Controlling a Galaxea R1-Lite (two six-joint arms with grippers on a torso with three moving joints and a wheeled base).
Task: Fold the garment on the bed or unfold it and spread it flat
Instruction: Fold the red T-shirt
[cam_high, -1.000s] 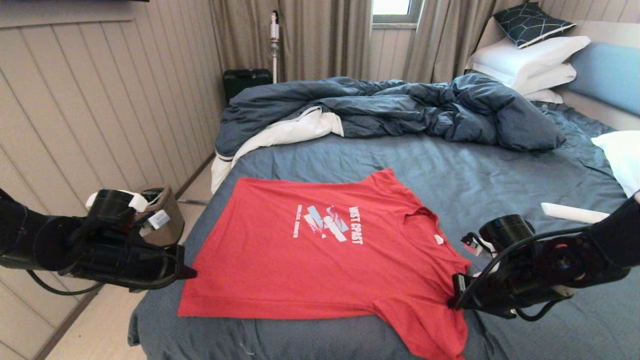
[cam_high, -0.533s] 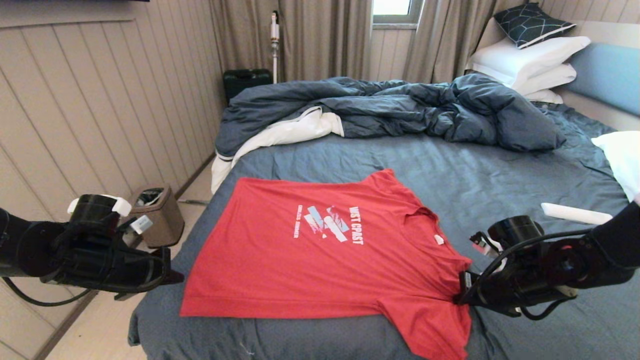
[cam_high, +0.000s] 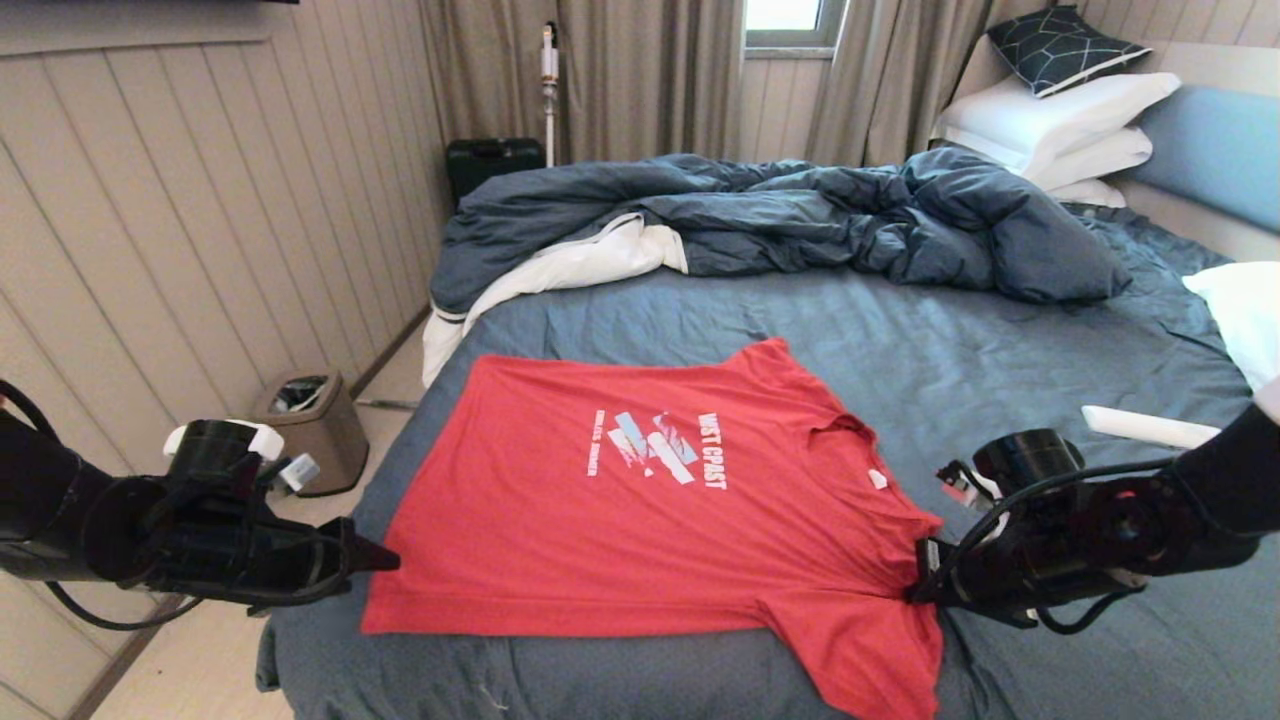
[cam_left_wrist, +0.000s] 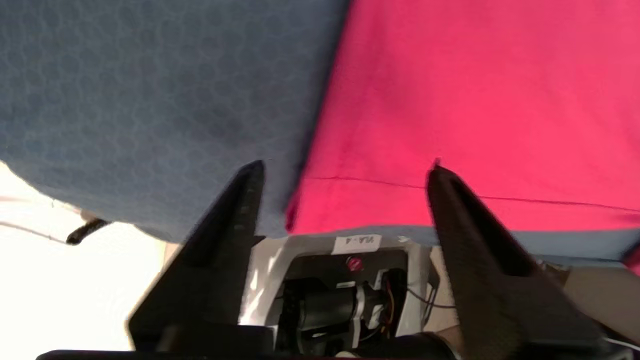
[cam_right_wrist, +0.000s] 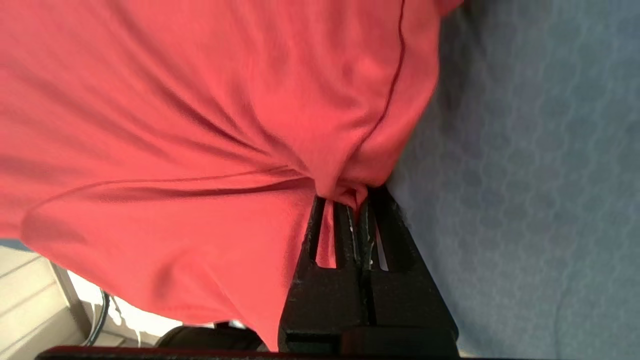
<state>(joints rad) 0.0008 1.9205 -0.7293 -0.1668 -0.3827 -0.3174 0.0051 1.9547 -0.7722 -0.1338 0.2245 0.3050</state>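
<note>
The near sleeve (cam_high: 866, 658) is lying loose next to the garment's pinched shoulder (cam_high: 914, 588), so the sleeve will drag along when I fold the garment's near side over the chest print.
The garment (cam_high: 640, 520), a red T-shirt with a white and light-blue chest print, lies spread face up on the bed (cam_high: 930, 370), its near sleeve hanging over the front edge. My right gripper (cam_high: 915, 590) is shut on a bunch of its cloth at the near shoulder, and the pinched fold shows between the tips of the right gripper (cam_right_wrist: 355, 197). My left gripper (cam_high: 385, 560) hovers at the near hem corner. The left gripper (cam_left_wrist: 345, 167) is open, its fingers straddling that corner of the garment (cam_left_wrist: 450, 100) without holding it.
A rumpled dark blue duvet (cam_high: 780, 215) with white lining lies across the far half of the bed. White pillows (cam_high: 1060, 125) are stacked at the headboard. A white bar-shaped thing (cam_high: 1145, 427) lies on the sheet behind my right arm. A small bin (cam_high: 305, 415) stands on the floor at the left.
My left gripper dipped back to the left and has now come forward to the hem corner. My right gripper has shifted slightly right, still shut on the shoulder cloth.
</note>
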